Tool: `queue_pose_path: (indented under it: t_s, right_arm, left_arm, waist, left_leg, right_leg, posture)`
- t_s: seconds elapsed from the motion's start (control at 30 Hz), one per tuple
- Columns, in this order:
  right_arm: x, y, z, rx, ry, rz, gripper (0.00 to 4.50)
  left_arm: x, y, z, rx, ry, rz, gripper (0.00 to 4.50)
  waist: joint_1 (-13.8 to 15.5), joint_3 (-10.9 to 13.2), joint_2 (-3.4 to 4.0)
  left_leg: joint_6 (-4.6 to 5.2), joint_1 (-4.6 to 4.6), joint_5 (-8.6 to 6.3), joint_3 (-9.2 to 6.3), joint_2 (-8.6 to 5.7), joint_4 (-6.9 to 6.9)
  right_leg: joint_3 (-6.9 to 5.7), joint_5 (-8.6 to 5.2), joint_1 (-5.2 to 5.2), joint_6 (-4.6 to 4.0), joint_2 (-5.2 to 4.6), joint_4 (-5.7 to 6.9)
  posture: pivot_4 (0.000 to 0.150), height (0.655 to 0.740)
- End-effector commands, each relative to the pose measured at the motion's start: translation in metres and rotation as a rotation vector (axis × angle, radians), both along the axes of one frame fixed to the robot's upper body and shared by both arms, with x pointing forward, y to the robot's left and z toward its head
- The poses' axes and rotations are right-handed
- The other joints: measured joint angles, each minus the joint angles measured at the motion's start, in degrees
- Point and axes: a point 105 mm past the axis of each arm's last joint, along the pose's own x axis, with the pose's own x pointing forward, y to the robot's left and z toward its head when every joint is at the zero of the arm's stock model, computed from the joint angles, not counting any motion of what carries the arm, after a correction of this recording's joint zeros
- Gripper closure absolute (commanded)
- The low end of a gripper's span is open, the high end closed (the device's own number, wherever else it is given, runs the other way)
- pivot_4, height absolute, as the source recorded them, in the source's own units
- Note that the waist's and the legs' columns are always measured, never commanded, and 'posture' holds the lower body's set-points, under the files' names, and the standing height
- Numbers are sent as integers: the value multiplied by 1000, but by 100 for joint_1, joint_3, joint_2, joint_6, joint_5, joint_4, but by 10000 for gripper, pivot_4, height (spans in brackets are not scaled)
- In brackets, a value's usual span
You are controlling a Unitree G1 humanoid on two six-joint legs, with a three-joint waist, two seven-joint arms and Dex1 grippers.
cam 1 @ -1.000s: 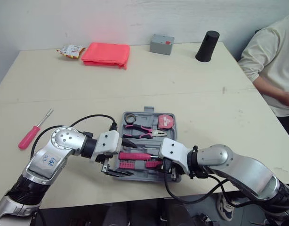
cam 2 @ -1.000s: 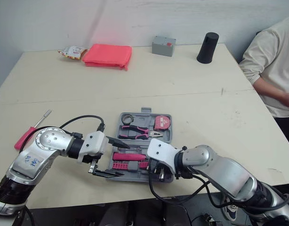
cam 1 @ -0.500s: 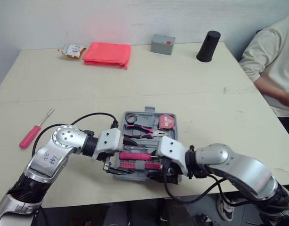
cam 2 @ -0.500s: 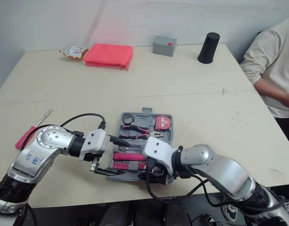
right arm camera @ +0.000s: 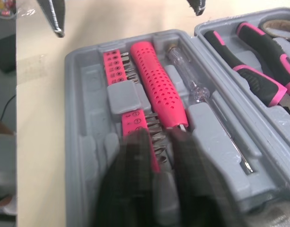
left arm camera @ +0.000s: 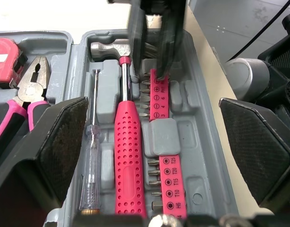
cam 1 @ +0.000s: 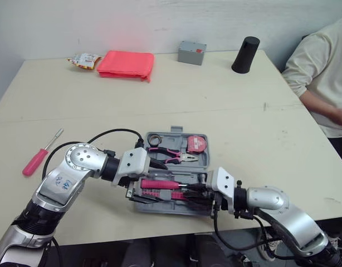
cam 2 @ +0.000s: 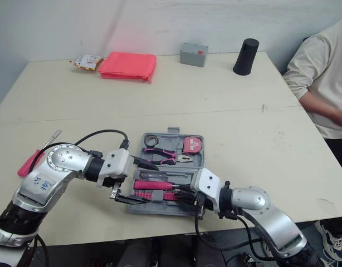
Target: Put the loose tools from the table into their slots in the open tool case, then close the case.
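The pink screwdriver (cam 1: 35, 162) will come to rest lengthwise along the case's rim when I lower it, because a long empty channel (left arm camera: 196, 146) runs beside the pink bit strips.
The grey tool case (cam 1: 176, 207) lies open near the table's front edge. Its near half holds a pink-handled hammer (left arm camera: 128, 156), a clear tester screwdriver (left arm camera: 90, 161) and pink bit strips (left arm camera: 164, 142). Its far half holds pliers (cam 1: 168, 154) and a tape measure (cam 1: 196, 143). My left gripper (cam 1: 144, 181) hovers open over the left end of the near half, its fingers spanning the tray. My right gripper (cam 1: 196, 189) reaches in from the right end, fingers almost together, tips on the bit strip by the hammer head. A loose pink screwdriver (cam 1: 40, 154) lies on the table far to the left.
At the back of the table are a folded red cloth (cam 1: 125, 64), a snack packet (cam 1: 83, 59), a small grey box (cam 1: 191, 52) and a black cylinder (cam 1: 245, 54). A person (cam 1: 321, 72) sits at the right side. The case sits close to the front table edge.
My right arm has drawn back to the right, and its gripper now points left into the tray. My left gripper has shifted slightly right over the case.
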Motion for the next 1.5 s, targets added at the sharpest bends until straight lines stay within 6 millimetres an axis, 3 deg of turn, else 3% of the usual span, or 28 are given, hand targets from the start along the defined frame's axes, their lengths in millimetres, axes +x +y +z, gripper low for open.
queue_pose_path:
  t_s: [0.03,0.13,0.23,0.3,0.4,0.57,0.6,0.7,0.9,0.93,0.97,1.13,1.23,1.37,1.5]
  right_arm:
    - [-3,2,-6,-17,-7,21,44708]
    - [-6,1,-19,-73,35,25,44708]
    - [-13,-11,-51,-254,72,58,44708]
    - [-14,-13,-53,-270,67,59,44708]
    - [-4,-6,-26,-161,11,20,44708]
    - [3,2,51,115,-62,16,44708]
    - [4,2,67,163,-63,30,44708]
    - [10,-4,100,189,-74,69,36053]
    - [7,-12,156,302,25,253,6540]
    - [5,-14,163,306,36,282,2117]
    - [6,-17,168,307,43,298,433]
    - [13,-24,173,275,31,305,433]
    - [17,-26,169,254,24,303,433]
    - [21,-23,157,217,-1,295,433]
    - [28,-17,152,201,-54,255,433]
  left_arm:
    - [-2,-3,6,-5,-35,-29,0]
    - [0,-4,6,-6,-35,-26,0]
    - [5,-5,5,-10,-42,-14,0]
    - [8,-5,3,-13,-45,-2,0]
    - [14,-3,0,-33,-40,44,0]
    - [28,18,5,-189,-39,330,0]
    - [27,27,5,-228,-24,412,0]
    - [9,56,0,-292,4,631,0]
    - [-35,120,-7,-436,-15,1124,0]
    - [-43,134,-10,-466,-20,1233,0]
    - [-52,149,-16,-480,-25,1340,0]
    - [-99,186,-34,-495,-18,1611,0]
    - [-115,203,-39,-444,-42,1669,0]
    - [-111,231,-36,-347,-64,1608,0]
    - [-85,274,-21,-260,-85,1529,0]
  waist:
    - [0,0,0]
    - [1,0,0]
    - [1,-3,-2]
    - [5,-12,-11]
    - [18,-17,-19]
    - [-36,-7,-6]
    - [-39,-7,-7]
    - [-136,-5,-6]
    - [-143,-4,-7]
    - [-134,-4,-7]
    - [-124,-4,-7]
    - [-73,-6,-10]
    - [-11,-6,-10]
    - [14,-6,-9]
    - [-2,-5,-6]
  left_leg:
    - [0,0,0,0,0,0]
    - [-17,0,10,-1,0,0]
    - [-18,5,10,1,0,0]
    - [-16,13,9,1,-1,-1]
    - [-16,22,9,-3,0,-2]
    - [-16,14,9,-2,3,-2]
    - [-16,13,9,2,10,-2]
    - [-21,14,7,-12,15,-7]
    - [11,14,-18,-26,6,-14]
    - [14,15,-21,-27,4,-13]
    - [18,15,-26,-28,1,-11]
    - [26,15,-40,-26,-8,-8]
    - [26,12,-41,-24,-8,-5]
    - [26,8,-41,-29,-8,-4]
    - [13,-5,-33,-51,-1,-3]
  right_leg:
    - [0,0,0,0,0,0]
    - [3,0,1,0,-1,-1]
    - [5,0,3,0,0,0]
    - [3,0,13,0,-1,-3]
    - [4,0,25,0,-1,-6]
    - [14,0,15,0,-15,-1]
    - [28,0,9,0,-26,3]
    - [33,1,6,-1,-21,5]
    - [31,-1,10,-3,-45,-9]
    - [30,0,12,-3,-50,-8]
    - [27,0,12,-3,-56,-9]
    - [18,-1,16,-4,-65,-22]
    - [15,-1,13,-6,-65,-25]
    - [2,-5,9,-16,-64,-25]
    - [-23,-10,-1,-37,-62,-12]
  posture:
    - [1500,7400]
    - [1500,7400]
    - [1500,7400]
    - [1500,7400]
    - [1500,7400]
    - [1500,7400]
    - [1500,7400]
    - [1500,7400]
    - [1500,7400]
    - [1500,7400]
    - [1500,7400]
    - [1500,7400]
    - [1500,7400]
    - [1500,7400]
    - [1500,7400]
